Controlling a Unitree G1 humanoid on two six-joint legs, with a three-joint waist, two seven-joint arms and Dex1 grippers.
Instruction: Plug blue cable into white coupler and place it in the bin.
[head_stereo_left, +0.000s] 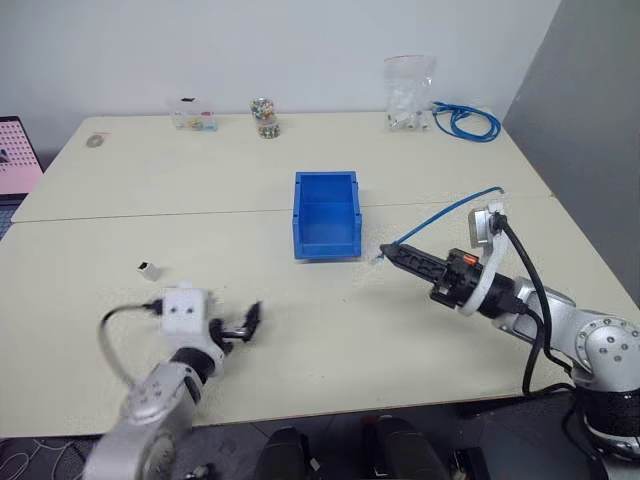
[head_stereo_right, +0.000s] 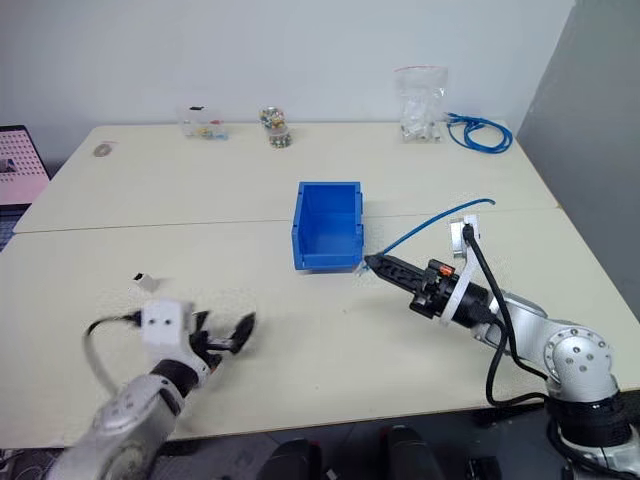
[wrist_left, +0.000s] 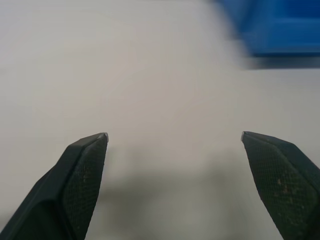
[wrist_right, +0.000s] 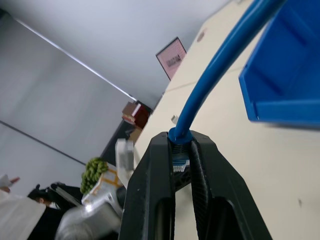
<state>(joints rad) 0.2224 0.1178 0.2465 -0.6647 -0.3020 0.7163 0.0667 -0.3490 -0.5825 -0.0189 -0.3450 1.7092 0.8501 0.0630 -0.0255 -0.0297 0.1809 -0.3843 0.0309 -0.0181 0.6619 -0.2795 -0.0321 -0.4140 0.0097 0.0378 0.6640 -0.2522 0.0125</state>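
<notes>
My gripper will lift the white coupler (head_stereo_left: 149, 271), which shows a dark patch at its end (head_stereo_left: 142, 265), and I will then expect an empty socket there for the plug.
The blue bin (head_stereo_left: 325, 215) stands at the table's middle with its low lip facing me. Just right of that lip, my right gripper (head_stereo_left: 385, 252) is shut on the plug end of the blue cable (head_stereo_left: 445, 213), which arcs back to the right above the table. The right wrist view shows the cable (wrist_right: 220, 65) pinched between the fingers (wrist_right: 150, 180), with the bin (wrist_right: 290, 75) close beside it. The white coupler (head_stereo_left: 150, 269) lies loose on the table at the left. My left gripper (head_stereo_left: 245, 325) hovers open and empty nearer the front edge, to the right of the coupler.
Along the back edge are a coil of blue cable (head_stereo_left: 465, 121), a clear bag of white parts (head_stereo_left: 408, 95), a small jar (head_stereo_left: 266, 117) and a small clear box (head_stereo_left: 193, 117). A pink-screened device (head_stereo_left: 15, 155) sits off the table's left side.
</notes>
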